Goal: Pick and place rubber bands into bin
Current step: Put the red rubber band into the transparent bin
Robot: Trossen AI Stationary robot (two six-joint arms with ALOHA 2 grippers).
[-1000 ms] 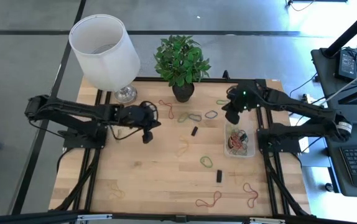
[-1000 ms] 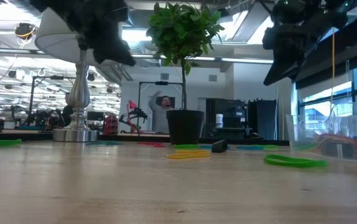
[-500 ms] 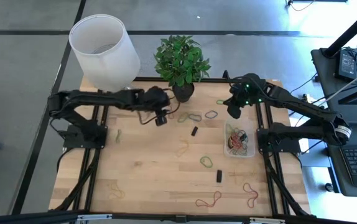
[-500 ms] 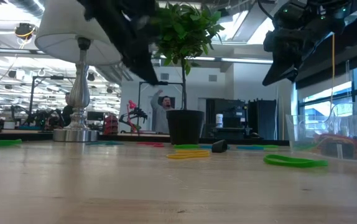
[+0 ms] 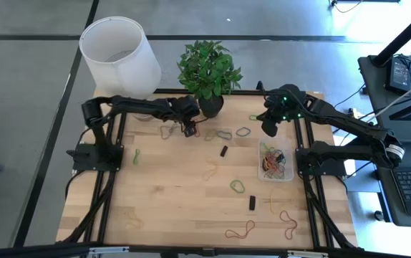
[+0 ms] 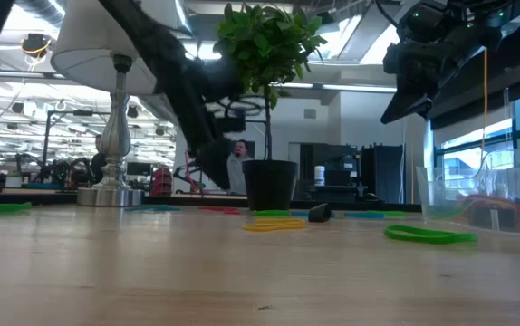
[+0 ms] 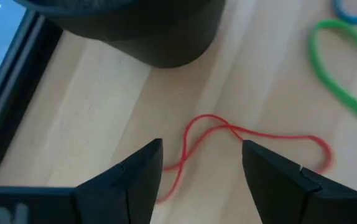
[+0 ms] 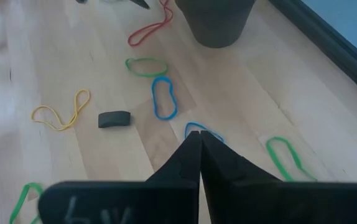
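My left gripper should pick up the red rubber band [image 6: 224, 210] and give it to my right gripper for the bin [image 5: 275, 165], because the rubber band is under my left gripper, far from the bin.
Rubber bands lie flat and scattered over the wooden table. A red band [image 7: 228, 140] lies twisted beside the black plant pot [image 7: 147, 31]. My left gripper [image 7: 200, 146] hangs open just above it [image 5: 190, 130], one finger on each side of its looped end, touching nothing. The clear bin [image 5: 276, 162] at the right holds several bands. My right gripper [image 8: 198, 135] is shut and holds nothing, raised above the table beyond the bin's far end [image 5: 268, 130], over a blue band [image 8: 204, 129].
A white-shaded lamp [image 5: 119, 54] stands at the far left and the potted plant [image 5: 207, 68] at far centre. Green [image 7: 340, 68] and blue [image 8: 164, 98] bands lie right of the pot. Two black blocks [image 5: 224, 151] [image 5: 252, 203] and more bands [image 5: 240, 229] lie toward the near edge.
My left gripper has swung from the table's left-centre toward the far edge and the right, up to the plant pot, and has sunk and tipped further down over the red band. No band has moved.
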